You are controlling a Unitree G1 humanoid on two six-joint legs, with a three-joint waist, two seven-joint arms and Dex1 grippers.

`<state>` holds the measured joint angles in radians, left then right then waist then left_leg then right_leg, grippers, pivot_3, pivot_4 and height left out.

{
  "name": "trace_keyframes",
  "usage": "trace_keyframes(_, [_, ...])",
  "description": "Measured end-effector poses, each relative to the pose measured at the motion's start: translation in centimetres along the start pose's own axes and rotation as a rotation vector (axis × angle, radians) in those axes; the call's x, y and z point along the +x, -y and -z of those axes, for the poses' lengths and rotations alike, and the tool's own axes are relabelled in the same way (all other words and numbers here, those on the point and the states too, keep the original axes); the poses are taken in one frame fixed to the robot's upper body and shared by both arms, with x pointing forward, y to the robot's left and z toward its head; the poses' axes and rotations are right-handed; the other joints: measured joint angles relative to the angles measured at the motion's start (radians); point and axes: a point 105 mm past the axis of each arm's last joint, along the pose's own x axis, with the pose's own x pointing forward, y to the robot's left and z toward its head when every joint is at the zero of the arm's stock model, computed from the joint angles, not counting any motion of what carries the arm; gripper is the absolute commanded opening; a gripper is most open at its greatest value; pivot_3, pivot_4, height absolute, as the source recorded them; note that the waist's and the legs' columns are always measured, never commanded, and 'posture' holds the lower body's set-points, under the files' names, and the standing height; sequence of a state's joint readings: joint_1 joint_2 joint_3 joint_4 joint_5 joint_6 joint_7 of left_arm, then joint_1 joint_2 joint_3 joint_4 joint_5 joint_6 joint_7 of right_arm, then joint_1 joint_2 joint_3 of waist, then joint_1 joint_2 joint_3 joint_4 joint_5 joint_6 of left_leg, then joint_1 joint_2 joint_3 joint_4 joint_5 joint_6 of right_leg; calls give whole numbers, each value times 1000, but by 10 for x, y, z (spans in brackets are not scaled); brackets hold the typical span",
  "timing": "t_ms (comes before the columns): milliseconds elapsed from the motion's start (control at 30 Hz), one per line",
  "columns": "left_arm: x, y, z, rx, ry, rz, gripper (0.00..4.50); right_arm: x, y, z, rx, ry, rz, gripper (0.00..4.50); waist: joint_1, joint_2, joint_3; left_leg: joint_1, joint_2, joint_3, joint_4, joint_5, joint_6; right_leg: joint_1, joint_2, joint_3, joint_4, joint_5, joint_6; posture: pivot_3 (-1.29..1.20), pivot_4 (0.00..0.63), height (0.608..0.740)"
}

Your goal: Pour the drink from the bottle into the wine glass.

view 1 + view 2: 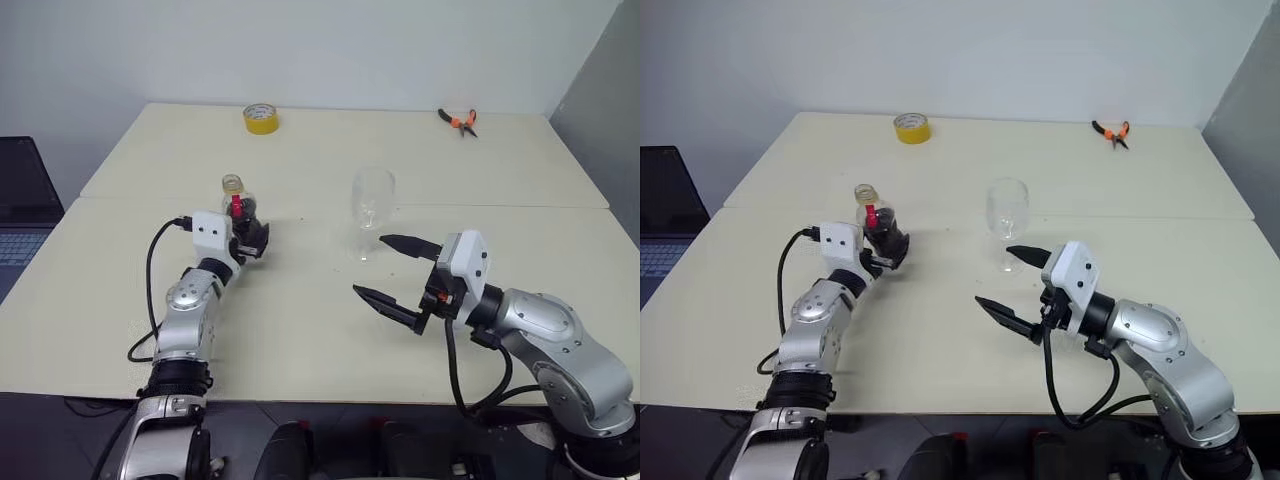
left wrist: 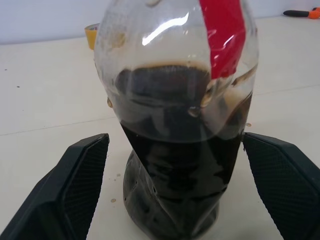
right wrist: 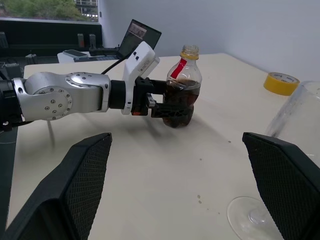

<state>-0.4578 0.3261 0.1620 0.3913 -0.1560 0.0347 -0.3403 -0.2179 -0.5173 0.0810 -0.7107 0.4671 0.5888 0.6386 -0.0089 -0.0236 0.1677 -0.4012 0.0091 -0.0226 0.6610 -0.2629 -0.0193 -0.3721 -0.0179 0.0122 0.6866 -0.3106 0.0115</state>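
I expect the drink point(image 2: 182, 112) to flow straight out in a thin stream when I tip the bottle, because the bottle's yellowish top point(image 1: 232, 184) shows an open rim.
The bottle point(image 1: 240, 208) stands upright on the table's left half, clear and ribbed, with a red label band and a yellowish top. Dark brown drink point(image 2: 175, 165) fills its lower half. My left gripper point(image 1: 252, 235) is open around the bottle's base. One finger point(image 2: 75, 185) stands on each side of it, with a gap to the plastic on both. The empty wine glass point(image 1: 371, 210) stands upright near the table's middle. My right gripper point(image 1: 370, 265) hangs open just in front of the glass, holding nothing; the glass's foot point(image 3: 250, 217) lies close to one finger.
A yellow tape roll point(image 1: 261, 118) lies at the far edge and orange-handled pliers point(image 1: 458, 121) lie at the far right. A laptop point(image 1: 20, 210) sits off the table's left side. A seam point(image 1: 500, 207) joins the two cream tabletops behind the glass.
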Motion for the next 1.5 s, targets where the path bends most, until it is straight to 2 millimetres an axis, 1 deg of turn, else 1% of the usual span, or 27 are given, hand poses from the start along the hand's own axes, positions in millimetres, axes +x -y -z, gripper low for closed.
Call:
trace_keyframes(133, [4,1,-5,2,24,4,3711,0,0,0,1,1,-1,4500,1,0,0,0,0,0,0,0,0,0,0,0,0,0,0,0,150,740])
trace_keyframes(167, [4,2,-6,1,28,5,3318,0,0,-1,0,2,1,4500,2,0,0,0,0,0,0,0,0,0,0,0,0,0,0,0,150,740])
trace_keyframes(367, [6,2,-8,-3,44,3,1374,0,1,-1,-11,6,10,4500,3,0,0,0,0,0,0,0,0,0,0,0,0,0,0,0,150,740])
trace_keyframes(433, [7,2,-8,-4,44,5,1010,0,1,-1,-11,5,11,4500,3,0,0,0,0,0,0,0,0,0,0,0,0,0,0,0,150,740])
trace_keyframes(500, [7,2,-8,-6,43,6,803,0,1,0,-12,4,13,4500,3,0,0,0,0,0,0,0,0,0,0,0,0,0,0,0,150,740])
trace_keyframes(567, [7,3,-10,-5,45,13,712,-1,1,0,-11,1,17,4500,3,0,0,0,0,0,0,0,0,0,0,0,0,0,0,0,150,740])
trace_keyframes(633, [8,8,-17,7,60,36,655,-1,3,0,-7,6,32,4500,4,-1,1,-1,0,0,0,0,0,0,0,0,0,0,0,0,150,740])
trace_keyframes(700, [14,18,-28,39,82,79,639,0,5,-1,-2,17,56,4500,6,-2,1,-1,0,0,1,0,0,0,0,0,0,0,0,0,150,740])
trace_keyframes(767, [23,29,-43,85,111,127,638,0,7,-2,3,28,81,4500,8,-3,2,-1,0,0,1,0,0,0,0,-1,0,0,0,0,150,740])
trace_keyframes(900, [40,56,-82,208,208,235,637,2,14,-6,4,52,156,4500,9,-5,3,-1,-1,0,1,0,0,-1,0,0,0,0,0,0,150,740])
trace_keyframes(967, [47,67,-94,268,243,285,634,3,18,-9,-9,62,190,4500,8,-5,3,-1,-1,0,1,0,-1,-1,0,0,0,0,0,0,150,740])
trace_keyframes(1033, [52,77,-97,328,256,325,632,4,22,-12,-13,77,221,4500,6,-5,3,-1,-1,0,0,0,-1,-1,0,0,0,0,0,0,150,740])
trace_keyframes(1133, [60,94,-95,416,261,389,630,6,30,-17,-25,103,294,4500,5,-5,3,-1,-1,0,0,0,-1,-2,0,1,1,0,0,0,150,740])
trace_keyframes(1200, [63,100,-96,457,275,412,630,6,35,-17,-35,105,332,4500,5,-5,3,-2,-1,1,0,0,-1,-2,0,1,1,0,0,0,150,740])
trace_keyframes(1367, [67,103,-104,557,321,433,630,6,42,-13,-51,97,378,4500,5,-5,4,-3,-1,1,1,0,-1,-4,0,0,1,0,0,0,150,740])
trace_keyframes(1500, [68,103,-106,625,338,441,630,7,43,-9,-45,89,395,4500,5,-6,4,-3,-1,1,1,0,0,-4,0,0,2,0,0,0,150,740])
